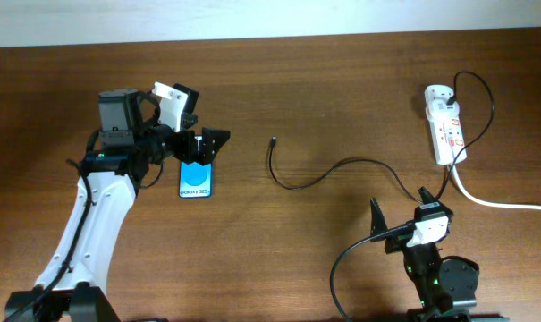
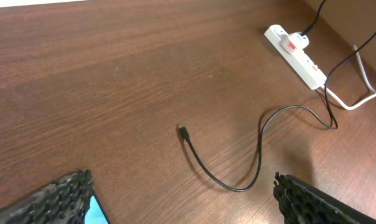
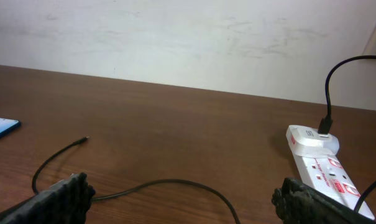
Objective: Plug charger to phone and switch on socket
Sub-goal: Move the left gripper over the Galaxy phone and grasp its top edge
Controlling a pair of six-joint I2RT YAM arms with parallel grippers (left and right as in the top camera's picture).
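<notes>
My left gripper is facing the charger's plug tip point(image 1: 273, 141), and the phone is outside its fingers. Next, the gripper swings back, points down and puts its fingers on either side of the phone's long edges point(image 1: 195, 182).
The phone point(image 1: 195, 180) lies flat on the table at the left, blue screen up; one corner shows in the left wrist view point(image 2: 95, 214). My left gripper point(image 1: 203, 144) is open and empty over the phone's far end. The charger point(image 1: 292, 185) curves loosely across the middle, its plug tip point(image 1: 273, 140) lying free to the right of the phone. The cable runs to the socket point(image 1: 444, 125) at the far right and is plugged in there. My right gripper point(image 1: 400, 210) is open and empty near the front edge, over the cable point(image 3: 169, 182). The socket point(image 3: 318, 168) lies ahead to its right.
A thick white cord point(image 1: 502, 204) runs from the socket off the right edge. A white wall stands beyond the table's far edge in the right wrist view. In the left wrist view the plug tip point(image 2: 183, 130) lies ahead between the open fingers and the socket point(image 2: 296, 53) is far right.
</notes>
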